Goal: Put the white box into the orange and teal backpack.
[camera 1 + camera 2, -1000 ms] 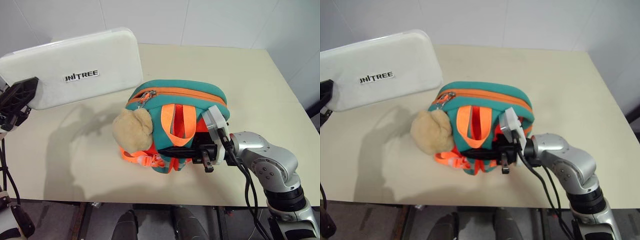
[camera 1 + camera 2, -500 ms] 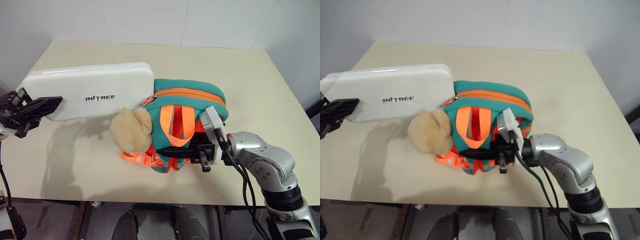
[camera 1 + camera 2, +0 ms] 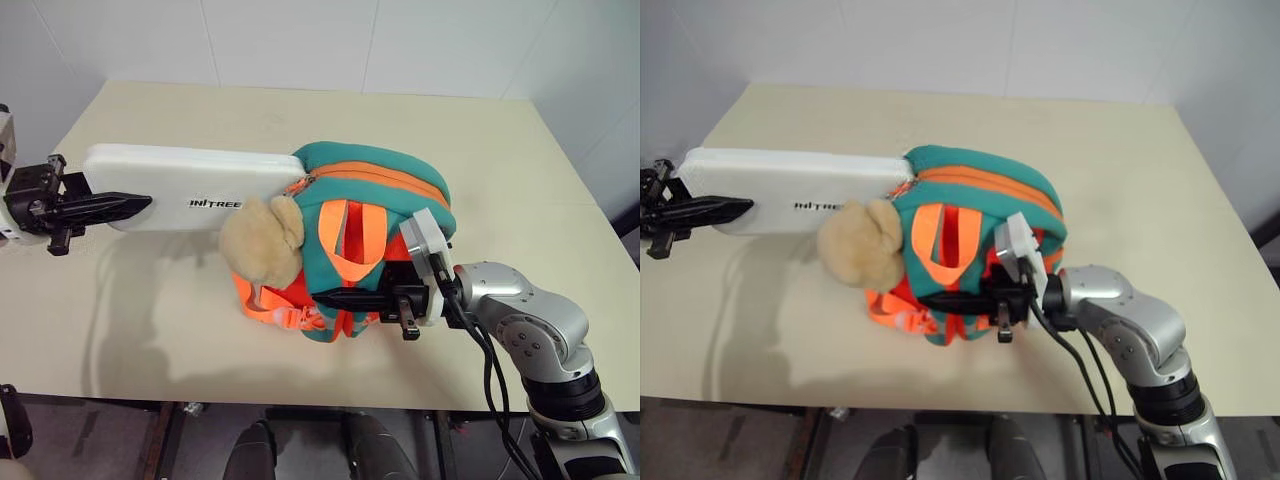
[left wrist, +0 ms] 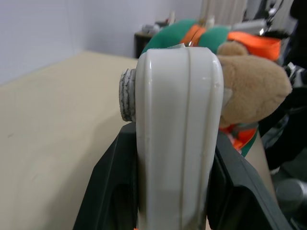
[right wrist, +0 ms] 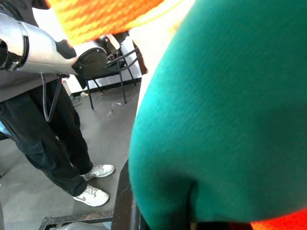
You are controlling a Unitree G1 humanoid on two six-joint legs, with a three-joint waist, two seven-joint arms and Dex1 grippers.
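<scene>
The white box's far end point(image 3: 284, 176) is in line with the backpack's zipper opening point(image 3: 303, 184), so the robot's left gripper keeps pushing the box in until its fingers get to the opening.
The white box point(image 3: 200, 185) hangs level above the table, dark lettering facing me. My left gripper point(image 3: 140, 200) is shut on its left end; in the left wrist view the black fingers point(image 4: 108, 191) clamp both faces of the box point(image 4: 177, 134). The box's right end meets the zipper end of the orange and teal backpack point(image 3: 385, 185); whether it is inside I cannot tell. The backpack stands on the table with its beige plush piece point(image 3: 258, 240) in front. My right gripper point(image 3: 335, 297) is shut on the backpack's lower front, with teal fabric point(image 5: 230, 120) against its fingers.
The beige table point(image 3: 500, 160) stretches out bare to the right of and behind the backpack, with white walls at the back. In the right wrist view a person's legs point(image 5: 48, 139) stand on the floor beyond the table's edge.
The left gripper has swung the white box from tilted with its lid facing up to level, and carried it right until its end reaches the backpack's zipper. The right gripper has kept still.
</scene>
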